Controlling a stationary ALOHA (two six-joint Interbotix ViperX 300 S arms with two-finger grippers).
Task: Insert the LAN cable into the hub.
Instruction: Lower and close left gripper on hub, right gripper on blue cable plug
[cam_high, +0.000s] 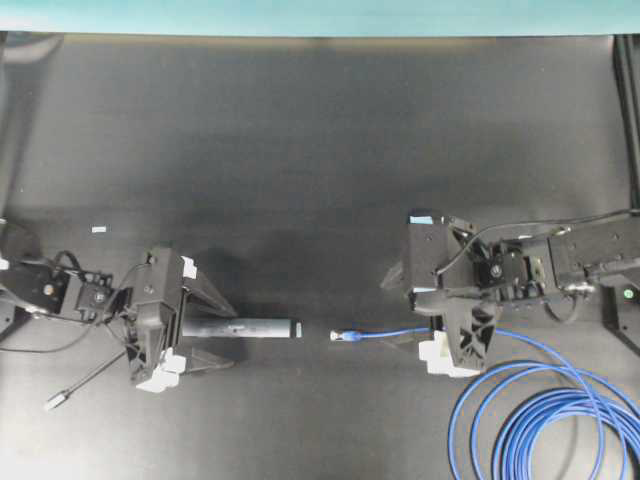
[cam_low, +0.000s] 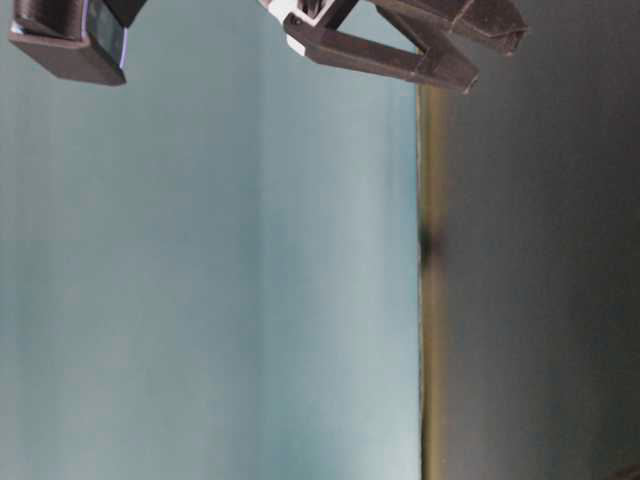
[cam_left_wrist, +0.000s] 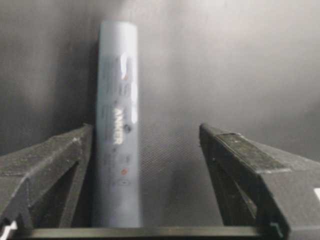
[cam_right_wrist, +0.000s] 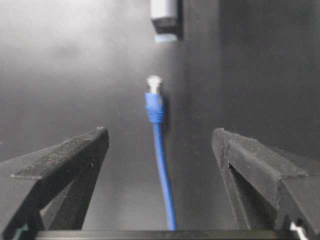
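My gripper will lift and move the hub. The thin grey cord (cam_high: 96, 373) sticks out at a slant behind the hub, so its small plug (cam_high: 57, 400) will move along then.
The hub (cam_high: 250, 328) is a slim grey bar lying flat on the black table, its open end pointing right. My left gripper (cam_high: 232, 338) is open and straddles its left part. In the left wrist view the hub (cam_left_wrist: 117, 150) lies close beside one finger (cam_left_wrist: 60, 165), well clear of the other; the gripper (cam_left_wrist: 146, 129) holds nothing. The LAN cable's plug (cam_high: 345, 336) lies just right of the hub's end with a small gap between them. My right gripper (cam_high: 386, 315) is open over the blue cable (cam_right_wrist: 162, 170). The plug (cam_right_wrist: 154, 82) points at the hub's end (cam_right_wrist: 165, 17).
The cable's blue loops (cam_high: 540, 420) lie at the front right. The hub's thin grey cord ends in a small plug (cam_high: 57, 400) at the front left. A small white tag (cam_high: 98, 229) lies at the left. The table-level view shows only black finger parts (cam_low: 400, 50) at the top.
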